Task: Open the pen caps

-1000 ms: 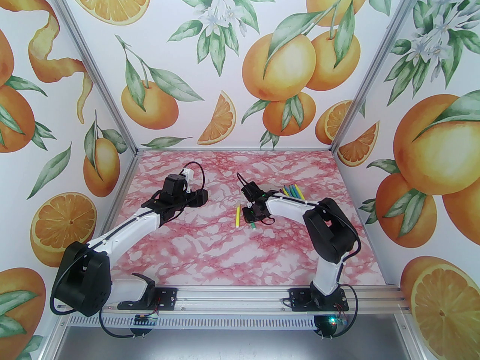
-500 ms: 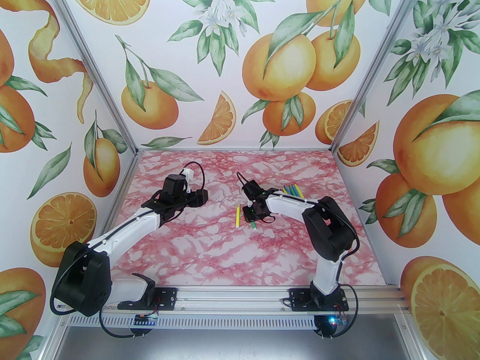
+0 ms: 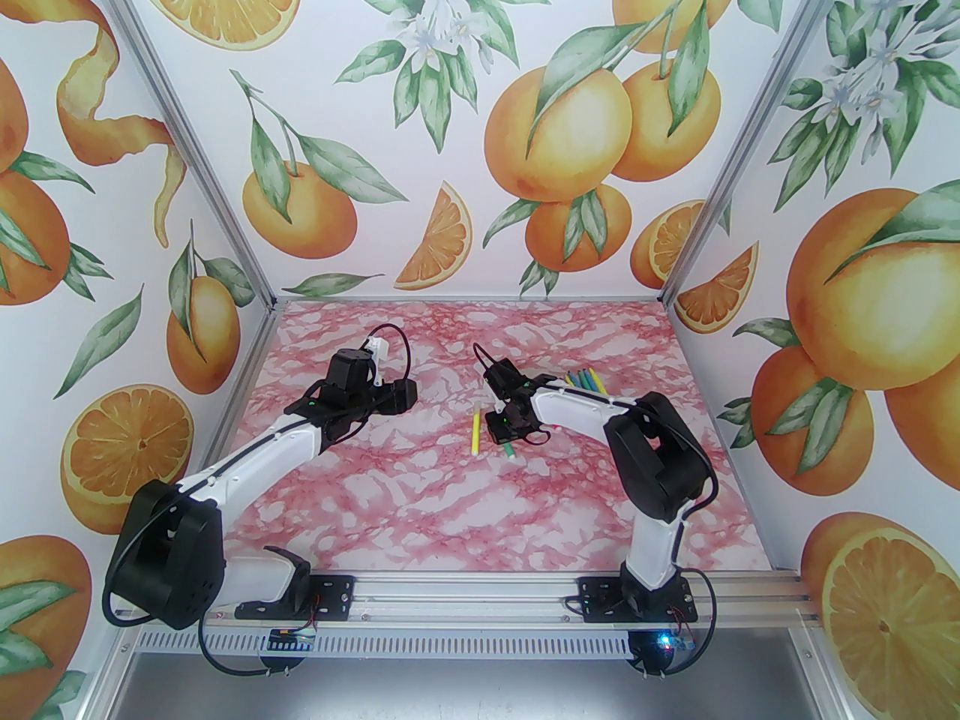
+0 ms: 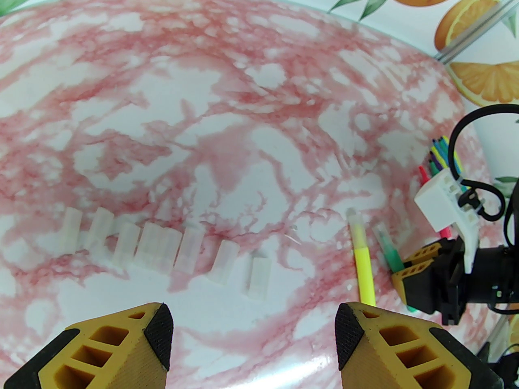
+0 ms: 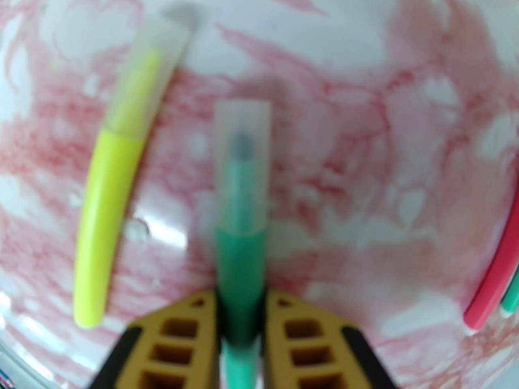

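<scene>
My right gripper is on the green pen's body and its pale cap is free. My left gripper carries on toward the cap and closes there.
My right gripper (image 5: 241, 330) is shut on a green pen (image 5: 239, 266), low over the table, at mid-body. Its pale cap (image 5: 242, 164) is still on and points away from the fingers. To the pen's left, a yellow pen (image 5: 105, 225) lies on the table with its cap (image 5: 150, 83) on. In the top view they are the right gripper (image 3: 504, 432) and the yellow pen (image 3: 476, 432). My left gripper (image 4: 253, 338) hangs open and holds nothing. Before it, several loose pale caps (image 4: 162, 249) lie in a row. Uncapped pens (image 3: 581, 381) are piled behind the right arm.
The pink-marbled table (image 3: 450, 522) is bare in front of both arms. A pink pen (image 5: 492, 286) curves along the right edge of the right wrist view. Orange-print walls close the back and both sides.
Hardly anything differs. Both arms have shifted only slightly, and the right gripper stays shut on the green pen at the same spot.
</scene>
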